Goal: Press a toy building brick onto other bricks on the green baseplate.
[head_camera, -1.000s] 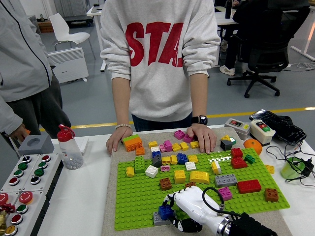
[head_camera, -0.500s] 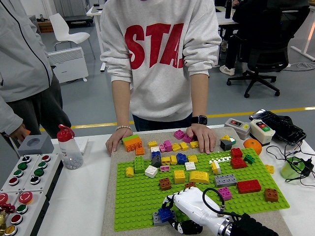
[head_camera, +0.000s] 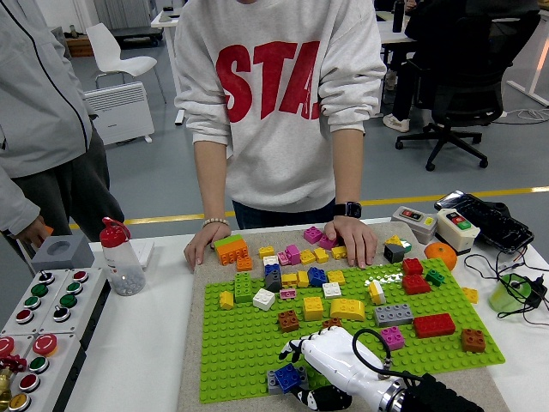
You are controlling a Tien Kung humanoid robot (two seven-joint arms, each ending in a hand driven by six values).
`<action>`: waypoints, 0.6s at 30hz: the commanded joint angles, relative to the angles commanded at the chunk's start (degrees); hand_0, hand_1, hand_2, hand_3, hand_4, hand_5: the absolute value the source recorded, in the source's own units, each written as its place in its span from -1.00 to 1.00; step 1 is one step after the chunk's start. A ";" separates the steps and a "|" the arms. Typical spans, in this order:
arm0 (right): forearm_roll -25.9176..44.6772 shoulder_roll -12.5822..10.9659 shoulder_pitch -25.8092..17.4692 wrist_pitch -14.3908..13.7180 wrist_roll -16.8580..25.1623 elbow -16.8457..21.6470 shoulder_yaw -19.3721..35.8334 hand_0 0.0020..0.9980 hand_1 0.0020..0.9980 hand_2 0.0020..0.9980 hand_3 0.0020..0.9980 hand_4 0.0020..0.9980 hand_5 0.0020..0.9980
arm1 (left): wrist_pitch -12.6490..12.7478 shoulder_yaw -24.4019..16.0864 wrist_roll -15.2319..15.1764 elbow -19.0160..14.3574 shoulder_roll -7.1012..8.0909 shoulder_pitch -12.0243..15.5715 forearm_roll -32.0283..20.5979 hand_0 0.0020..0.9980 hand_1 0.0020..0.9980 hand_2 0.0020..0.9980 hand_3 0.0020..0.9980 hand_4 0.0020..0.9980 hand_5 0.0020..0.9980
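Observation:
The blue brick [head_camera: 288, 376] is sitting crooked on the grey brick [head_camera: 275, 383]. When I press the blue brick down, it will settle straight and stay in place.
The green baseplate [head_camera: 249, 343] lies on a grey mat in the middle of the table, with several coloured bricks pressed on its far half. A blue brick [head_camera: 286, 378] sits on a grey brick [head_camera: 273, 385] at the baseplate's near edge. My right hand [head_camera: 304, 373], white with a black forearm, comes in from the bottom right and lies just right of the blue brick. Its fingers [head_camera: 292, 349] are spread and lifted off the brick, and the thumb lies at the near side. My left arm is out of view.
A person stands at the far side with both hands [head_camera: 353, 240] resting flat on the mat's far edge. Loose bricks [head_camera: 292, 255] lie between them. A bottle [head_camera: 122, 260] and button boxes [head_camera: 39, 313] stand at the left. An orange [head_camera: 440, 254], switch boxes and cables are at the right.
My right hand pushed the blue brick down and slightly nearer onto the grey brick, then its fingers lifted off and spread. The person has not moved.

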 joint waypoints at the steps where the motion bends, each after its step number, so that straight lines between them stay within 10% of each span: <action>1: 0.01 0.03 -0.02 -0.02 -0.01 -0.04 0.01 0.08 0.18 0.24 0.39 0.39 -0.46 | 0.00 0.00 0.01 0.00 -0.01 0.03 0.01 0.32 0.37 0.36 0.16 -0.42 1.00; 18: -0.10 0.86 0.41 -0.51 0.20 -0.02 0.05 0.25 0.40 0.55 0.52 0.44 -0.44 | -0.01 0.12 -0.10 0.00 0.05 -0.03 -0.17 0.32 0.37 0.36 0.16 -0.42 1.00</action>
